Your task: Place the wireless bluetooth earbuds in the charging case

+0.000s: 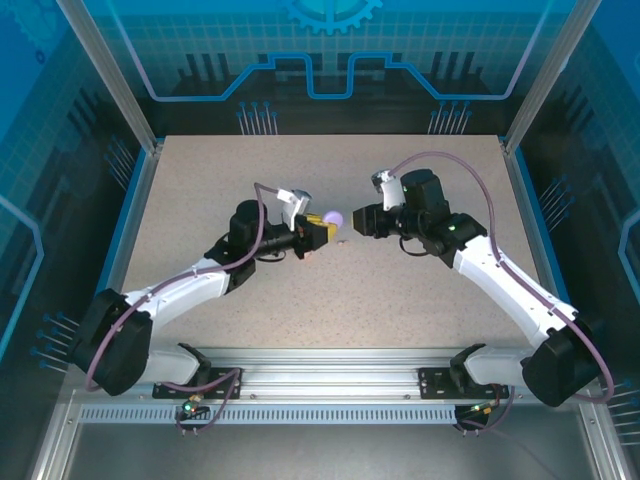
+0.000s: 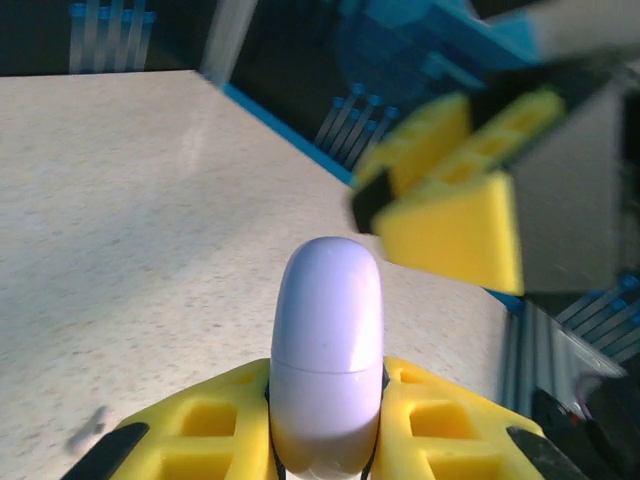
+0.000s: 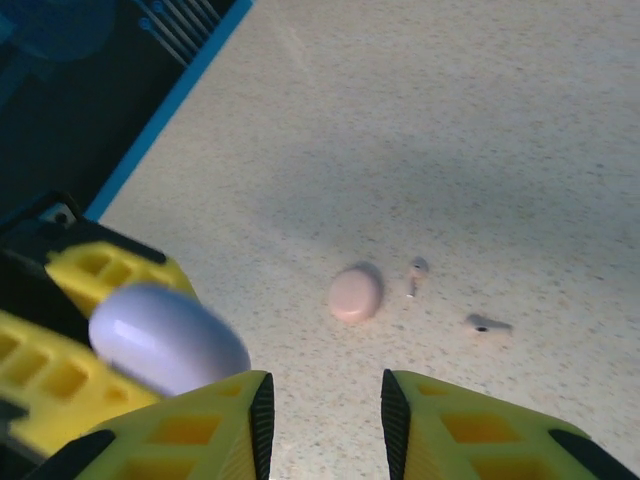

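Observation:
The pink earbuds [image 3: 417,277] go with the pink case, so my left gripper should keep moving the lilac case aside until it rests in the table's empty far area [image 1: 282,176].
My left gripper [image 1: 320,233] is shut on a lilac charging case [image 2: 328,340] and holds it above the table, its rounded end pointing forward. The lid seam shows and the lid is closed. The same case [image 3: 165,338] appears at the left of the right wrist view, just beside the right fingers. My right gripper [image 3: 325,420] is open with nothing between its fingers [image 2: 450,200], close in front of the lilac case. Two small stemmed earbuds [image 3: 416,272] [image 3: 487,324] lie on the table below, beside a closed pale pink case [image 3: 356,293].
The speckled table [image 1: 330,300] has a blue raised edge [image 3: 170,110] along its sides. Both arms meet over the middle of the table, with the pink case beneath the left gripper and the earbuds beneath the gap between the grippers.

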Available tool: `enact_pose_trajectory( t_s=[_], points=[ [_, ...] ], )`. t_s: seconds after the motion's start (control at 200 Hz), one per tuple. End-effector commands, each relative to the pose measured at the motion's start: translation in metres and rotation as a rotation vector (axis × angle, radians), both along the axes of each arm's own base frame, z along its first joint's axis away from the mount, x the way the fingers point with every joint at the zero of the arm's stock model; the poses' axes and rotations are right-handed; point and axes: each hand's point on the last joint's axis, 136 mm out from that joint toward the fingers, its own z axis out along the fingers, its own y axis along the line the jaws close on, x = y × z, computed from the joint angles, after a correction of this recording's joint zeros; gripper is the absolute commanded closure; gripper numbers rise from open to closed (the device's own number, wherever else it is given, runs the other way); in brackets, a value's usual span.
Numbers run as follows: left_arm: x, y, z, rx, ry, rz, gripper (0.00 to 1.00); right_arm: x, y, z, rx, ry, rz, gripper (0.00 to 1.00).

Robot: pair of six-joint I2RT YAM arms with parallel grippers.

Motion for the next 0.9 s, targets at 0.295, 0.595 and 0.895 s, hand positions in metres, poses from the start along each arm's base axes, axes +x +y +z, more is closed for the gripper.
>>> enact_pose_trajectory(
  t_s=[0.295,0.595,0.895],
  points=[
    [0.067,0.059,-0.053,0.104,0.324,0.323,0.94,0.005,-0.022,-0.013,-0.149,0.012,-0.096,0.64],
    [0.107,0.093,-0.091,0.152,0.543,0.405,0.91,0.005,-0.023,-0.015,-0.165,0.017,-0.097,0.63],
    [0.136,0.111,-0.130,0.206,0.706,0.415,0.91,0.004,-0.023,-0.018,-0.176,0.025,-0.092,0.63]
  ],
)
